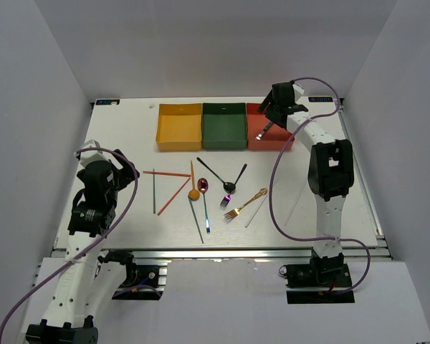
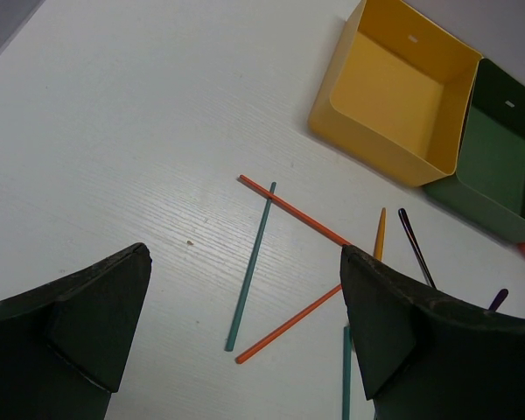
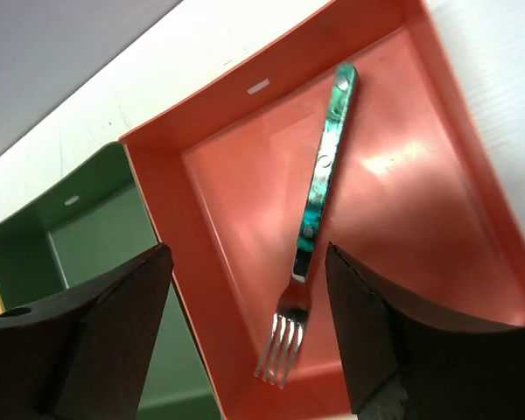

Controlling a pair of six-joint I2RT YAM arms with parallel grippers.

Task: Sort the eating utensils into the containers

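Observation:
The gold fork is clear of the black spoon. So my right gripper should carry on going toward the gold fork's neck until its open fingers are on both sides of the neck, and then close.
My right gripper hangs open over the red-orange tray. A teal-handled fork lies free on that tray's floor, tines toward me, seen between my open jaws. The yellow-orange tray and dark green tray look empty. My left gripper is open and empty above the table's left side. Ahead of it lie a grey-green chopstick and two orange-red chopsticks.
On the table's middle lie an orange spoon, a purple spoon, a black spoon, a gold fork, an iridescent fork and thin silver chopsticks. Grey walls stand on both sides.

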